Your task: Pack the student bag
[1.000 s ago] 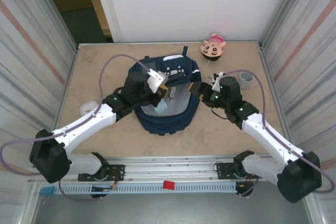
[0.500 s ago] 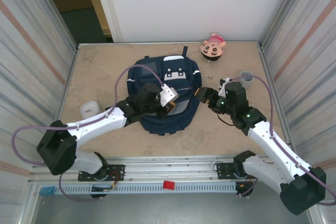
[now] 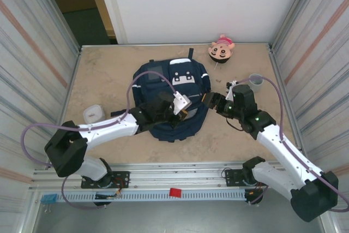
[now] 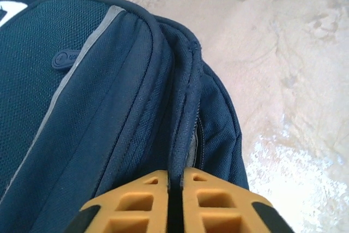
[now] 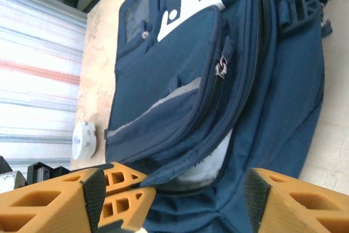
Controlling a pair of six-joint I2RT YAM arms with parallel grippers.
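Observation:
The navy zipper flap [image 5: 233,119] will bend up and spread the bag's opening wide when I lift it, since pale grey shows through the unzipped gap [image 5: 209,165].
The student bag [image 3: 173,88] lies flat in the middle of the table, navy with white patches, its mouth toward the arms. My left gripper [image 3: 185,114] is at the bag's near rim, shut on the navy zipper flap [image 4: 182,129], which runs into the thin gap between its orange fingers [image 4: 147,189]. In the right wrist view the same flap [image 5: 185,159] sags over a pale grey lining or item [image 5: 210,170] in the bag's mouth. My right gripper [image 3: 210,101] hovers at the bag's right side, open and holding nothing, its fingers [image 5: 264,197] wide apart.
A plush doll head [image 3: 221,49] lies at the back right, and a grey cup [image 3: 255,82] stands near the right wall. A small white round device [image 3: 94,114] sits left of the bag. Metal walls close in both sides of the table.
The left gripper has brought the raised flap down and toward the near right, so the bag's mouth is nearly closed and the bag lies flatter. The right gripper has drawn back slightly to the right.

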